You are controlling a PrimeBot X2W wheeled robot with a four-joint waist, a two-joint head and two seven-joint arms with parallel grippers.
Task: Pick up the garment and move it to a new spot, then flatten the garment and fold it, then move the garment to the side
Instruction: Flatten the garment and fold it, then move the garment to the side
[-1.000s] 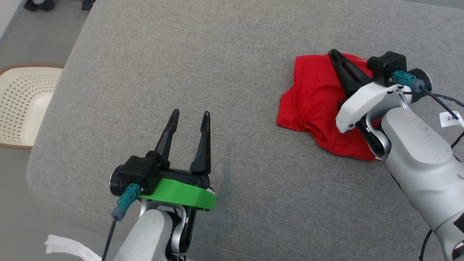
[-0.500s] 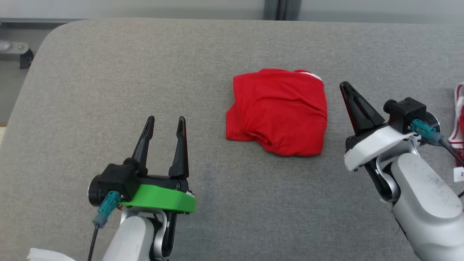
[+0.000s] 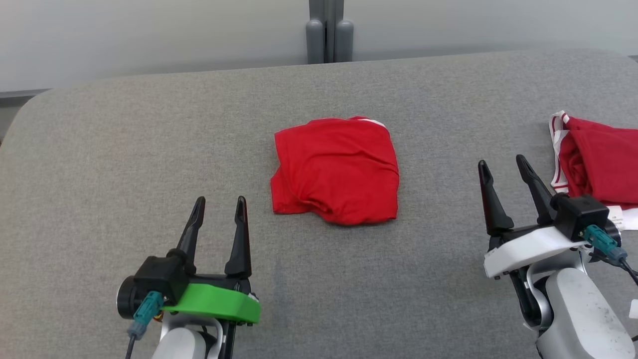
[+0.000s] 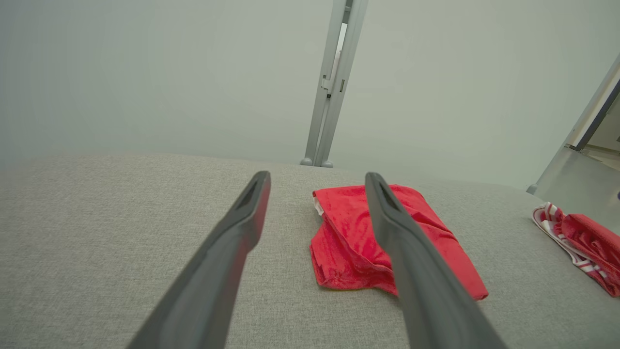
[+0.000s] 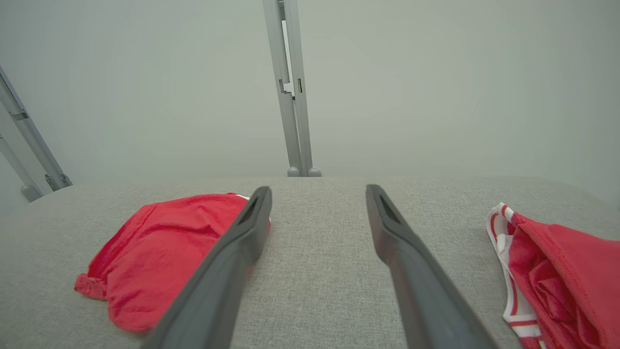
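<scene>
The garment's layers go around in a smooth side fold, so I expect the garment to stay bundled when I pick it up and carry it by that fold.
The garment is red and lies folded into a rough square in the middle of the grey padded surface, with nothing touching it. My left gripper is open near the front left, short of the garment's left edge. My right gripper is open at the front right, apart from the garment. In the left wrist view the garment lies ahead between and past the left gripper fingers. From the right wrist the garment sits left of the open right gripper.
A second red piece of clothing with white striped trim lies bunched at the surface's right edge, close to my right gripper, and shows in the right wrist view. A pale wall and a grey post stand behind the far edge.
The head camera has turned, shifting the whole picture. My right gripper, shut over the garment a second ago, has drawn back off it to the right and opened. The left gripper stays open.
</scene>
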